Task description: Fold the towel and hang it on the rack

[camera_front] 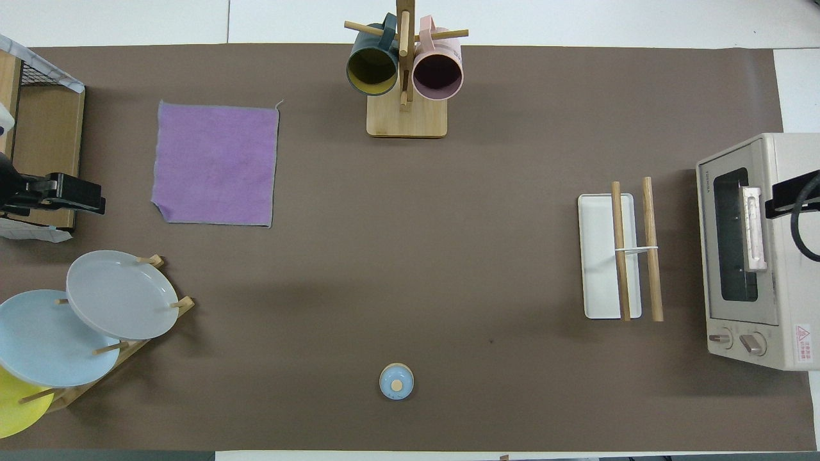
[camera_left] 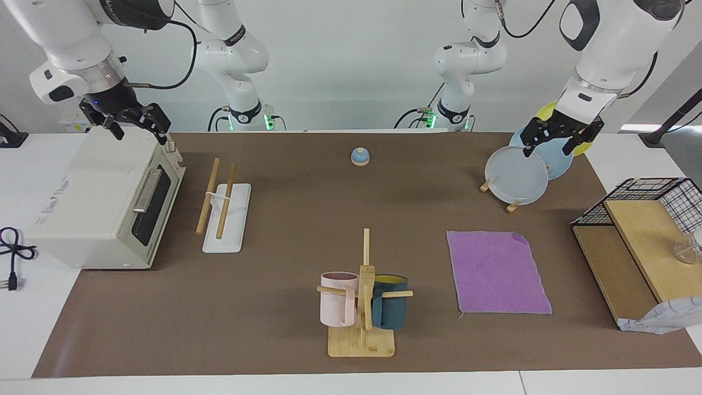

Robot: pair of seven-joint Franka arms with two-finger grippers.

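I see a darker edge at the turned-up corner, so I expect the purple towel to show a grey bottom side when I lift it.
The purple towel lies flat and unfolded on the brown mat toward the left arm's end, with one corner slightly turned up. The rack, two wooden rods over a white base, stands toward the right arm's end beside the toaster oven. My left gripper hangs open and empty in the air by the wooden shelf's edge. My right gripper hangs open and empty over the toaster oven. Both are well apart from the towel.
A wooden mug tree with two cups stands farthest from the robots, mid-table. A plate stand, a toaster oven, a small blue bell and a wooden shelf with wire basket also stand here.
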